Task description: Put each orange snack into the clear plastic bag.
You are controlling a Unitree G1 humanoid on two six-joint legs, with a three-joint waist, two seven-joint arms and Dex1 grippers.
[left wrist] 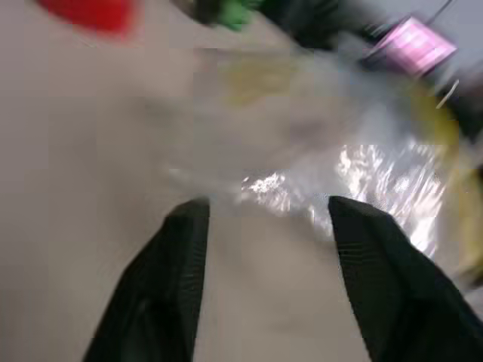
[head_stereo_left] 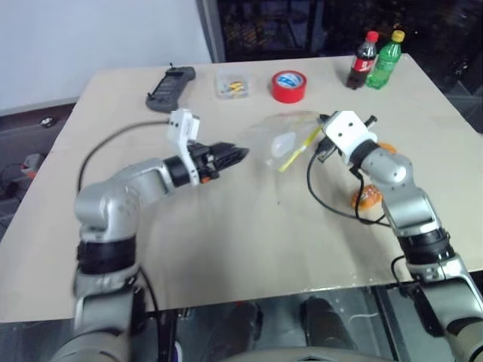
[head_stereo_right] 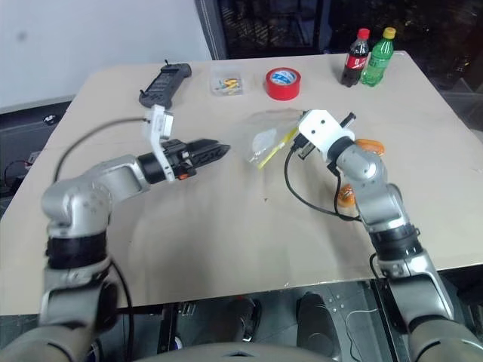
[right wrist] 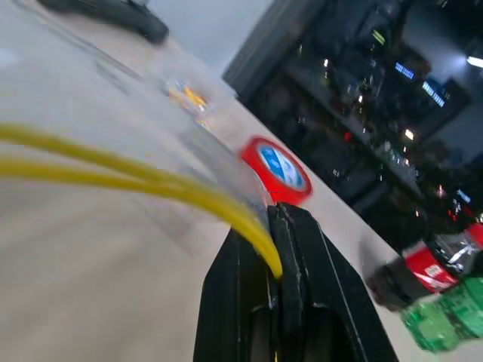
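Observation:
The yellow strip's loose end [head_stereo_left: 284,167] slants free while my left gripper is aimed at the bag's clear side [head_stereo_left: 266,140], so I should turn that gripper and pinch that end.
The clear plastic bag [head_stereo_left: 281,140] is held up crinkled above the table's middle, its yellow seal strip [head_stereo_left: 299,150] toward my right arm. My right gripper [right wrist: 278,219] is shut on that yellow strip and reaches in level from the right [head_stereo_left: 321,143]. To the left of the bag, my left gripper [head_stereo_left: 235,154] points at it, and its two black fingers [left wrist: 189,226] stand apart with nothing between them. The bag's near edge [left wrist: 302,188] is just past their tips. One orange snack [head_stereo_left: 367,198] lies beside my right forearm. Another orange snack [head_stereo_left: 386,148] peeks out behind that arm.
At the back of the table are a red tape roll [head_stereo_left: 289,86], a small clear box of colourful bits [head_stereo_left: 232,84] and a black device [head_stereo_left: 170,88]. A cola bottle [head_stereo_left: 363,60] and a green bottle [head_stereo_left: 385,59] stand at the back right. A black cable [head_stereo_left: 332,207] loops under my right arm.

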